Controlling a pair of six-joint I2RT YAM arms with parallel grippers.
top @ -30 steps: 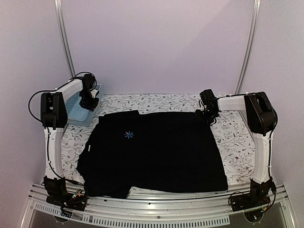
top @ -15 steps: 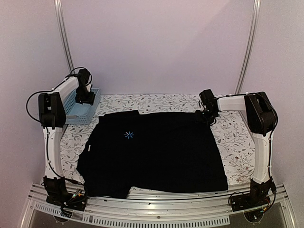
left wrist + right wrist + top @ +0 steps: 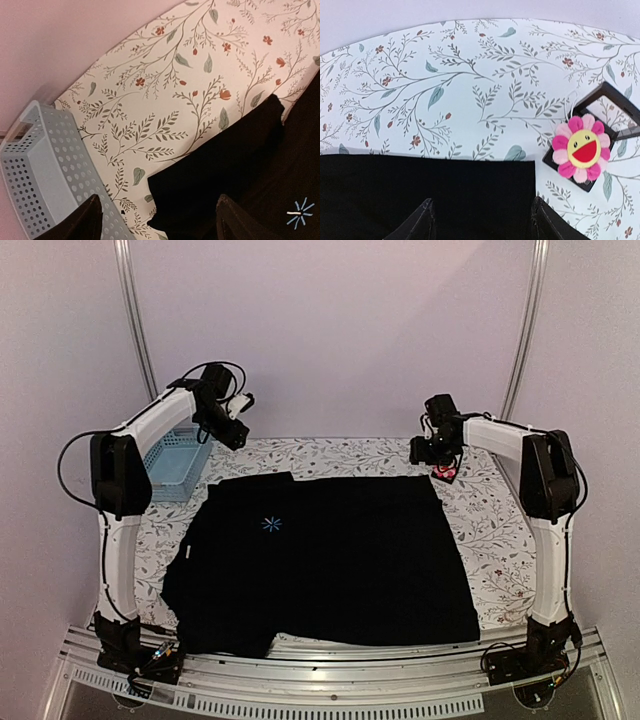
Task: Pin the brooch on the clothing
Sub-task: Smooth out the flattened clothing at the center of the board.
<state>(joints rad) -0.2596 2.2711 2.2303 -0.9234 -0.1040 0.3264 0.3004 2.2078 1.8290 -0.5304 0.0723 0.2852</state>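
Observation:
My gripper will pull the clothing's far edge toward the back wall, and its near hem and star emblem (image 3: 271, 525) will slide along, because the clothing lies spread flat (image 3: 345, 555).
The brooch (image 3: 580, 148), a pink-petalled flower with a yellow smiling centre, lies on a small black stand (image 3: 607, 107) just right of the clothing's far right corner; it is a small pink spot in the top view (image 3: 445, 473). The clothing (image 3: 330, 560), a black short-sleeved shirt with a light-blue star emblem (image 3: 271, 524), lies flat on the table. My right gripper (image 3: 425, 452) hovers open over that corner of the clothing (image 3: 420, 190), left of the brooch. My left gripper (image 3: 236, 436) hangs open above the clothing's far left sleeve (image 3: 240, 165), empty.
A light-blue perforated basket (image 3: 178, 462) stands at the far left of the floral tablecloth (image 3: 500, 540), close to the left gripper (image 3: 160, 220) and showing at the left edge of its view (image 3: 40, 175). The back wall rises right behind both grippers.
My left arm has risen out of the basket and swung right toward the sleeve, opening its jaws. My right gripper has lifted off the shirt's corner, uncovering the brooch, and opened wider.

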